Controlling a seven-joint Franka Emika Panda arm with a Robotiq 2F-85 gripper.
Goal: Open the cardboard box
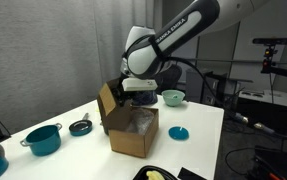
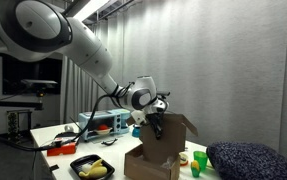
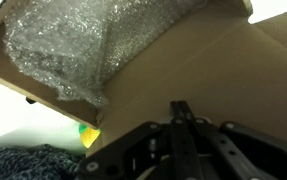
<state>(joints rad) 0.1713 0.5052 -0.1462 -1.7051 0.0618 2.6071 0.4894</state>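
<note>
The raised flap (image 1: 107,101) is standing straight up at the box's rear edge, and my closed gripper is at the flap's inner side, so I should push the flap down behind the box.
The cardboard box (image 1: 131,136) stands in the middle of the white table (image 1: 205,118), brown, with its flaps up and bubble wrap (image 1: 140,121) showing inside. It also shows in an exterior view (image 2: 151,162). My gripper (image 1: 135,89) hangs just above the box's rear edge, next to the raised flap (image 1: 107,99), and also shows in an exterior view (image 2: 155,108). In the wrist view my fingers (image 3: 180,106) are pressed together with nothing between them, right over a brown flap (image 3: 218,65), with the bubble wrap (image 3: 68,48) beyond. No label is visible.
A teal pot (image 1: 45,138), a small frying pan (image 1: 80,127), a teal lid (image 1: 178,132) and a teal bowl (image 1: 173,97) lie around the box. A black tray (image 2: 91,168) with yellow items sits at the table's front. A dark blue cushion (image 2: 248,160) lies to one side.
</note>
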